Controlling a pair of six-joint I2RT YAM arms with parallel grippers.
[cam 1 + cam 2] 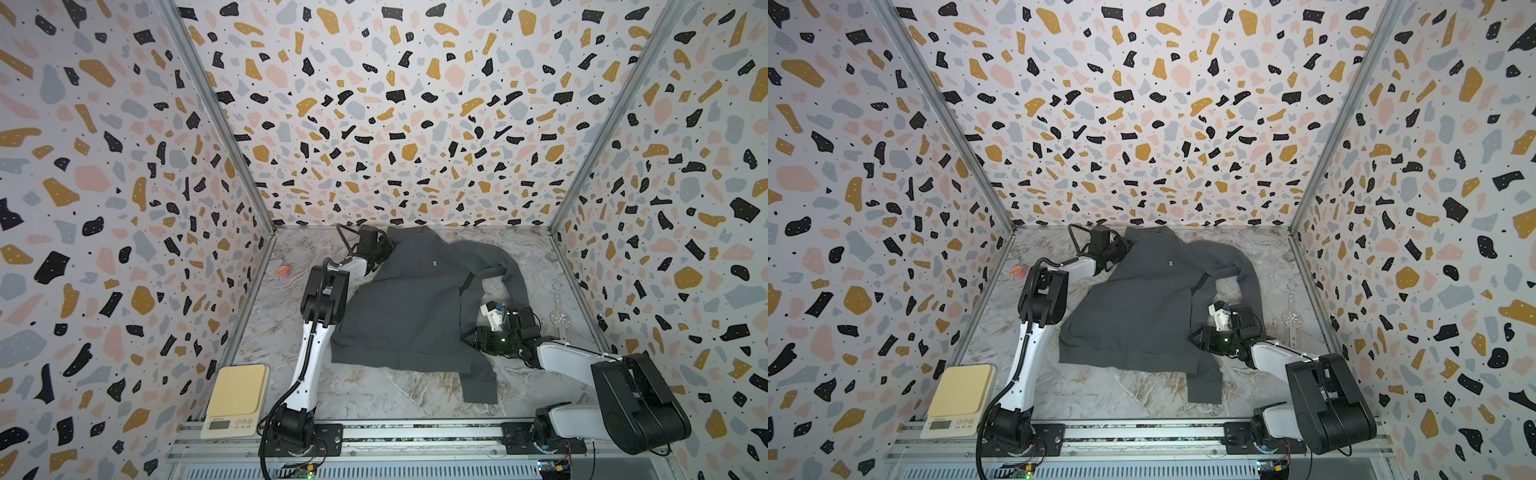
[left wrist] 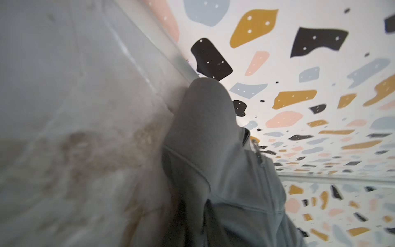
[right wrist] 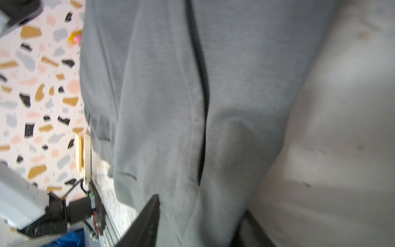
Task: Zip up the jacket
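Note:
The jacket's side (image 1: 362, 297) leans inward from the jacket's hem to its shoulder. My left gripper therefore needs to draw the jacket's shoulder (image 1: 394, 241) back toward the wall's corner now that the jacket is zipped.
The dark grey jacket (image 1: 407, 307) (image 1: 1142, 307) lies spread on the marble table, collar toward the back wall, one sleeve curling to the right. My left gripper (image 1: 384, 251) (image 1: 1120, 249) is at the collar and shoulder edge, shut on the fabric. Its fingers are hidden in the left wrist view, where the jacket (image 2: 224, 171) bunches close to the camera and a zipper pull (image 2: 259, 157) shows. My right gripper (image 1: 468, 338) (image 1: 1196, 336) is at the jacket's right side. In the right wrist view the gripper (image 3: 202, 204) stands open, its dark fingers (image 3: 147, 222) apart with a fold of jacket (image 3: 192, 107) between them.
A cream kitchen scale (image 1: 237, 392) sits at the front left corner. A small pink object (image 1: 284, 271) lies by the left wall, a clear plastic piece (image 1: 559, 318) by the right wall. Patterned walls enclose three sides; a metal rail (image 1: 415, 432) runs along the front.

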